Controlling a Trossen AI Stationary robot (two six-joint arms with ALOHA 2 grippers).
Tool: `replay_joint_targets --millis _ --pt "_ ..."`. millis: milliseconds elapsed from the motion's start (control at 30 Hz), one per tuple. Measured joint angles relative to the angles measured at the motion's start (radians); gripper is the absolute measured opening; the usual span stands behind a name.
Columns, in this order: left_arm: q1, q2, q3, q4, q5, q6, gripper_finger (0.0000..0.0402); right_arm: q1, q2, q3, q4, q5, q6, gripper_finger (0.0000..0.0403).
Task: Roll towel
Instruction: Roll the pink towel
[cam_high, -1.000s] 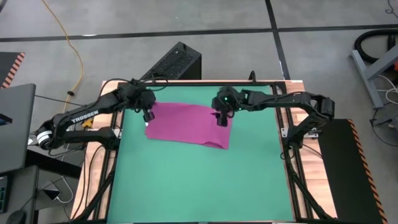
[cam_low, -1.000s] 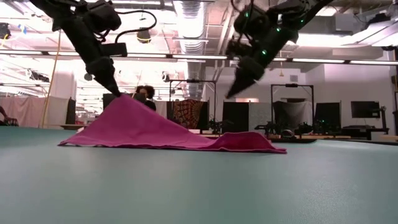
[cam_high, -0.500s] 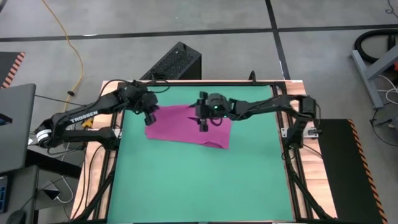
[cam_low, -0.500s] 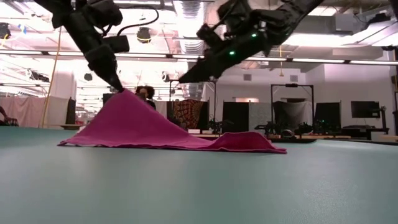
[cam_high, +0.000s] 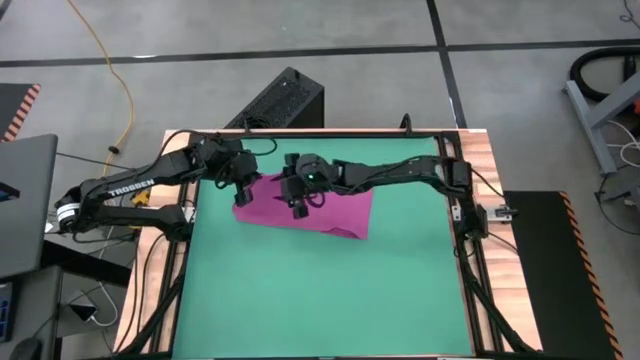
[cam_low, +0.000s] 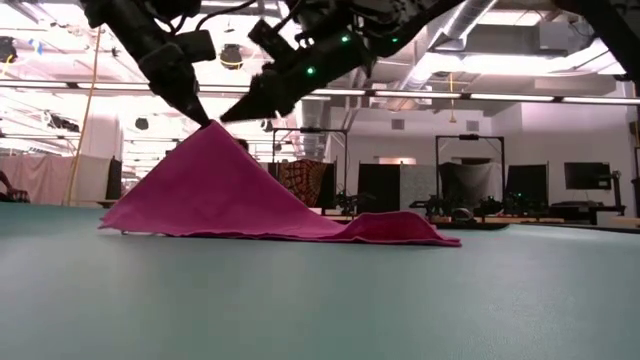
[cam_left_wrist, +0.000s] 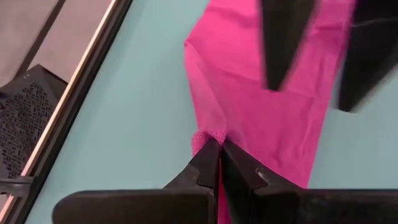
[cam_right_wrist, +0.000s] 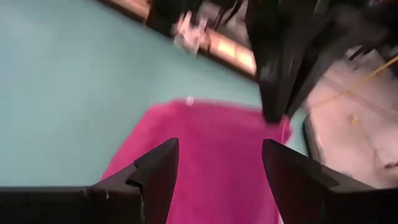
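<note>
The magenta towel's flat end (cam_high: 350, 215) is lying smooth and loose, so the whole towel (cam_high: 290, 213) will come along and hang open as one sheet when I lift it.
The magenta towel (cam_high: 325, 205) lies on the far part of the green mat (cam_high: 320, 300). Its left end is raised into a peak (cam_low: 208, 128); the rest slopes down, and its right end (cam_low: 400, 230) lies flat on the mat. My left gripper (cam_high: 243, 193) is shut on that peak. My right gripper (cam_high: 298, 208) is open and hovers above the towel's left half, close beside the left gripper (cam_low: 207, 121). In the right wrist view its fingers (cam_right_wrist: 158, 171) stand wide apart over the cloth (cam_right_wrist: 205, 143) and touch nothing. My left gripper pinches a small bunch of cloth at the towel's left edge (cam_left_wrist: 208, 135) between its two fingertips. The fingers come from above, slanting down. The pinched part is lifted clear of the mat, and the cloth slopes away taut below it to the parts that lie on the mat.
A black box (cam_high: 285, 100) stands beyond the table's far edge. The black metal frame borders the mat. The near half of the mat (cam_low: 300, 300) is bare green surface. A laptop (cam_high: 20, 200) sits off the table's left side.
My right gripper has swept toward the table's left edge across the towel, ending beside the left gripper, still open. My left gripper has risen a little with the cloth, so the towel's peak stands higher; its right end has stayed flat on the mat.
</note>
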Motion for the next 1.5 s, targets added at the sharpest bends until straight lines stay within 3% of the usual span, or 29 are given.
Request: replay_joint_targets --millis 167,1300,1500 --pt "-0.019 0.0 0.0 -0.022 -0.022 0.0 0.0 -0.019 0.027 0.053 -0.02 0.001 -0.004 0.0255" --pt "-0.128 0.0 0.0 0.055 -0.025 -0.052 0.0 -0.039 0.027 0.052 0.005 -0.025 0.007 0.0254" --pt "-0.142 0.0 0.0 0.061 -0.025 -0.052 0.0 -0.039 0.027 0.052 0.001 -0.024 0.017 0.0208"
